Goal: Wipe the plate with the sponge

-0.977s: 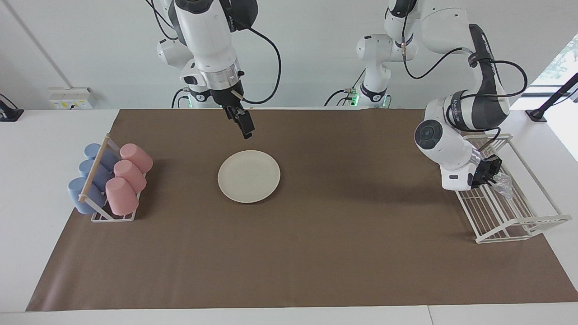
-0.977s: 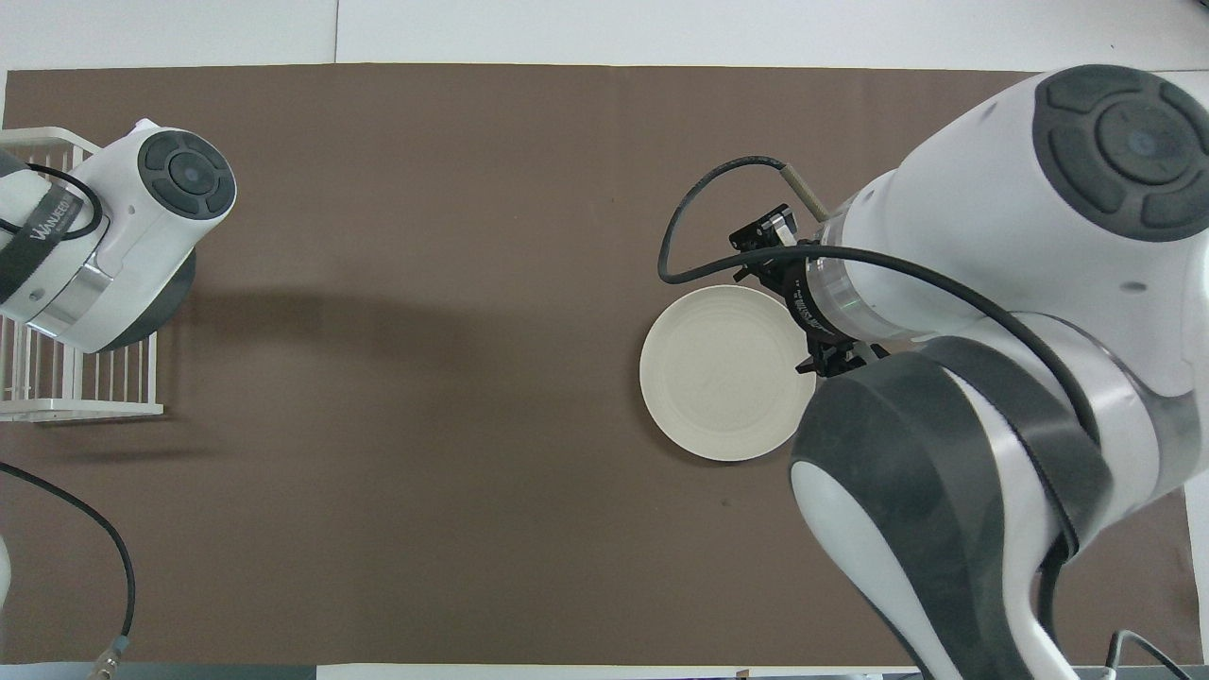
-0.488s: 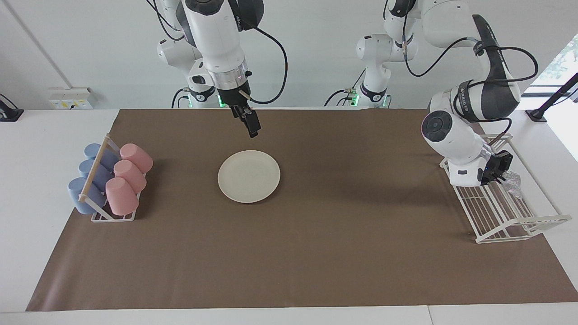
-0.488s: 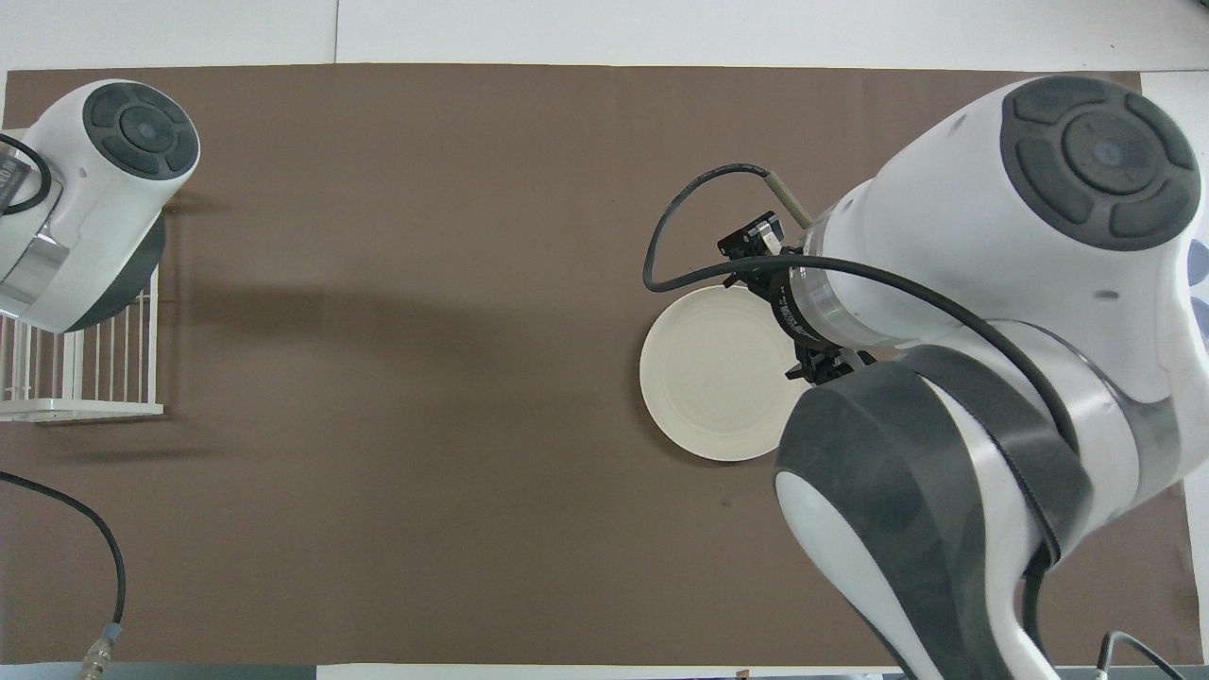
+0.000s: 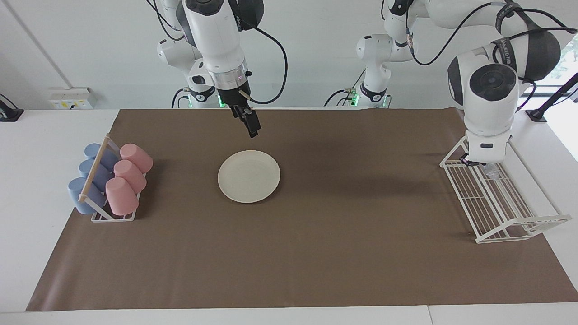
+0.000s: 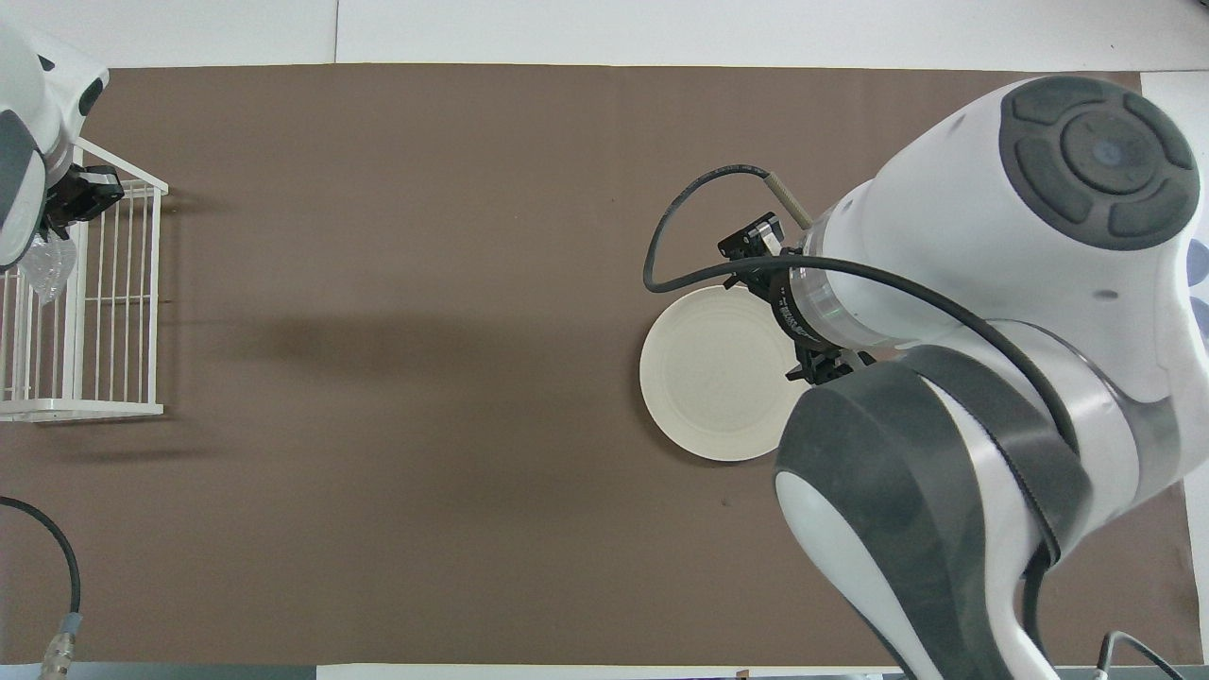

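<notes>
I expect the sponge to pull the plate [image 6: 717,376] along a short way when I wipe it, because the plate lies unbraced with open brown mat [image 6: 620,391] next to its rim.
The cream-white plate [image 5: 249,176] [image 6: 718,378] lies flat on the brown mat, toward the right arm's end. My right gripper [image 5: 254,132] hangs open and empty in the air over the plate's side that is away from the robots. In the overhead view its wrist covers it. The left gripper [image 5: 484,165] points down over the half of the white wire rack [image 5: 496,203] away from the robots. It is shut on the sponge [image 5: 491,171] [image 6: 42,269], a small silvery wad that dangles just under the hand, above the rack's wires.
A low rack of pink and blue cups [image 5: 110,180] lying on their sides stands at the right arm's end of the mat. The wire rack [image 6: 104,312] sits at the left arm's end. Bare brown mat [image 5: 361,189] stretches between plate and wire rack.
The left arm has swung upright and drawn its gripper up and toward the robots, carrying the sponge off the rack's floor. The right gripper shifted slightly sideways, then held still.
</notes>
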Controlling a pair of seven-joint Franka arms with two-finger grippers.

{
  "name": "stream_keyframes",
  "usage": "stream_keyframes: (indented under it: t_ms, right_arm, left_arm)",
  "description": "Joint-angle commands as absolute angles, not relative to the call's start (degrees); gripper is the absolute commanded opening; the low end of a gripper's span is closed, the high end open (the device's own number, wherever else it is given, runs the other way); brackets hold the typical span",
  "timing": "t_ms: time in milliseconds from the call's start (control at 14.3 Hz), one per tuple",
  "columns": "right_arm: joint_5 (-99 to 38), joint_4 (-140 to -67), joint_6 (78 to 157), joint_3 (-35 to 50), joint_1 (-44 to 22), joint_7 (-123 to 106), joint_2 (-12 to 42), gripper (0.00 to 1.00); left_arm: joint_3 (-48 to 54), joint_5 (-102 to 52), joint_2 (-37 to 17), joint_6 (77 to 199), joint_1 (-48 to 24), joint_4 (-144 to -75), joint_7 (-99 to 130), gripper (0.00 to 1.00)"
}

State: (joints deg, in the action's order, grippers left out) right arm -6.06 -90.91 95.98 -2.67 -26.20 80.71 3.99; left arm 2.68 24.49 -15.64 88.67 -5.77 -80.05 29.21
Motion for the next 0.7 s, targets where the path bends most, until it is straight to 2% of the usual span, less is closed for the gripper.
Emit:
stream_keyframes:
  t_ms: [0,419,628]
  right_arm:
    - [-6.59,-90.88,95.36,-2.37,-25.93,80.77,3.96,1.00]
    - [-6.59,-91.67,95.36,-2.37,-26.45,81.38,3.43,1.00]
    - [-6.59,-91.93,95.36,-2.37,-27.25,81.65,3.43,1.00]
  left_arm:
    - [1.68,10.61,-15.30,84.91,-5.36,-76.65,28.48,0.00]
    - [1.32,-22.28,-13.10,84.99,2.80,-76.81,28.30,0.00]
    - [1.32,-33.71,-10.91,85.86,3.43,-82.07,27.60,0.00]
